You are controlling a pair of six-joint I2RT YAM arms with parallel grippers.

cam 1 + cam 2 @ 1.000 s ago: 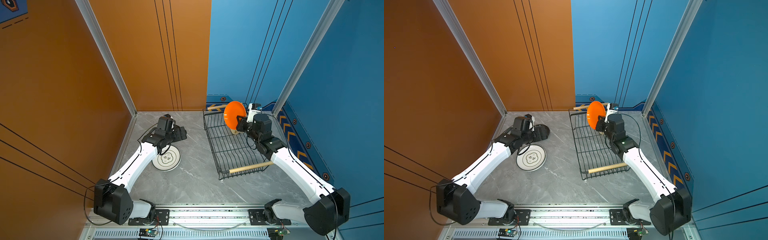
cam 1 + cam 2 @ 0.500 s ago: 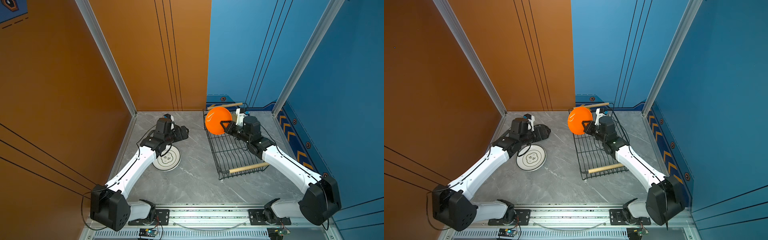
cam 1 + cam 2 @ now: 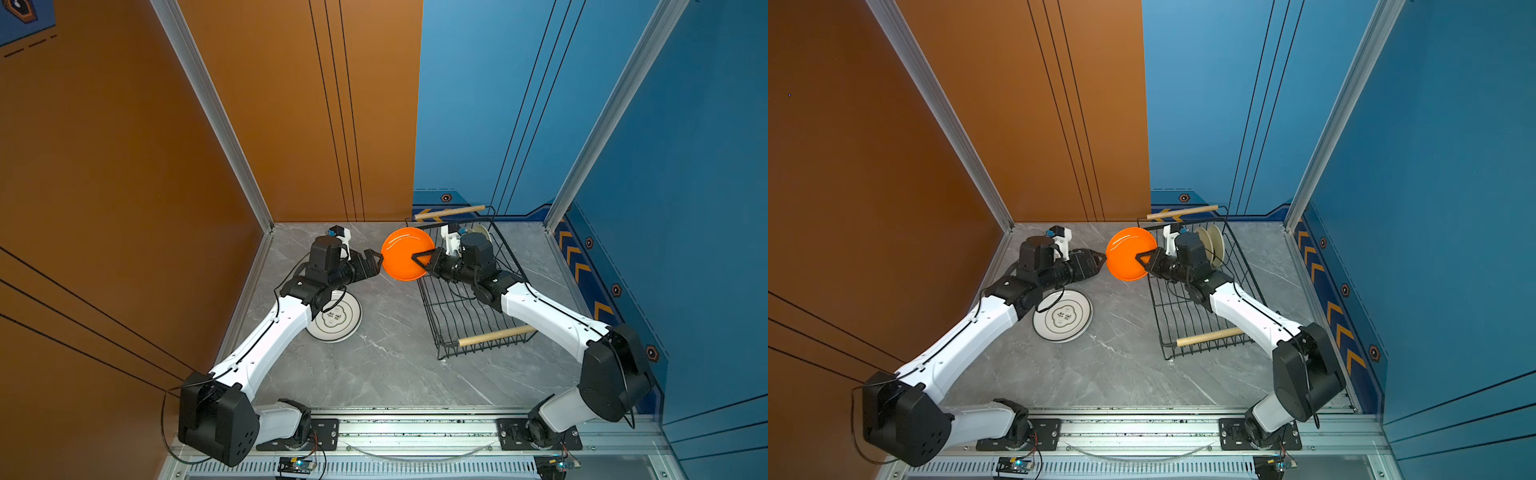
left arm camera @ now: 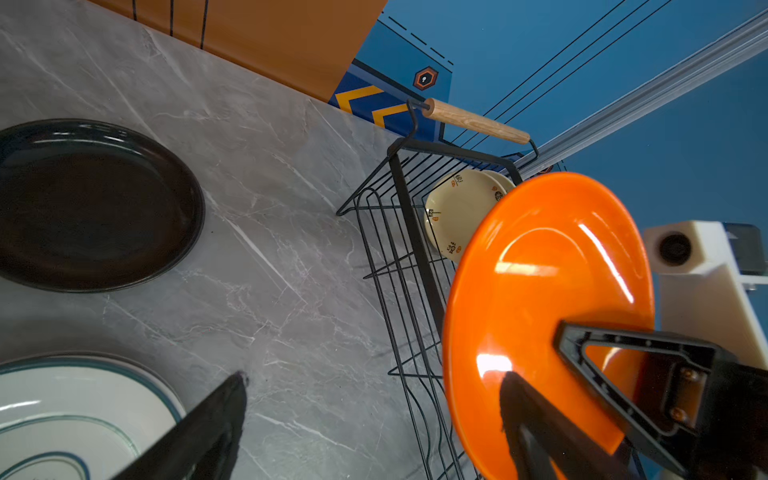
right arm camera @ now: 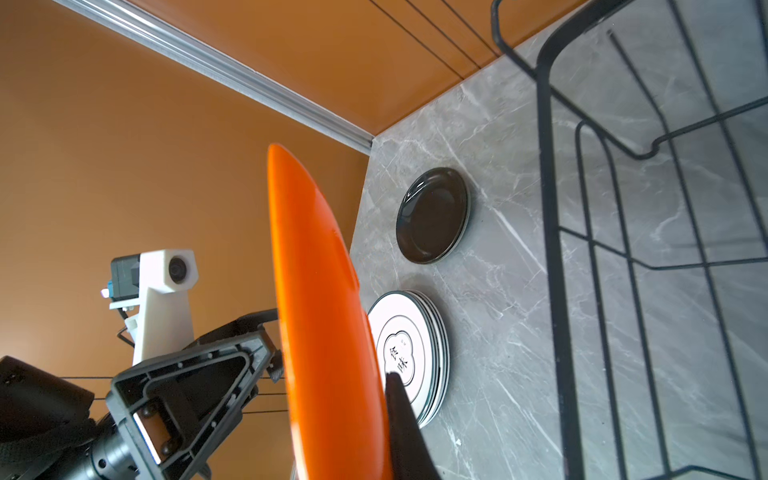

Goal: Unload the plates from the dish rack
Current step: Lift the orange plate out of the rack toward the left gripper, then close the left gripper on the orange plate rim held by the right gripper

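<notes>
I should have my right gripper pass the orange plate by its free edge, then fetch the cream plates, since my left gripper's side has the black plate.
My right gripper is shut on the rim of an orange plate. It holds the plate nearly flat, face up, above the table, just left of the black wire dish rack. My left gripper stands open at the plate's opposite edge. In the left wrist view one of its fingers lies across the face of the orange plate. Two cream plates stand at the rack's far end.
A stack of white plates with dark rims lies on the table under my left arm. A black plate lies beyond it, near the back wall. The rack has a wooden handle at each end.
My right gripper has carried the orange plate leftward out of the rack's far end. My left gripper has reached right to meet the plate's edge.
</notes>
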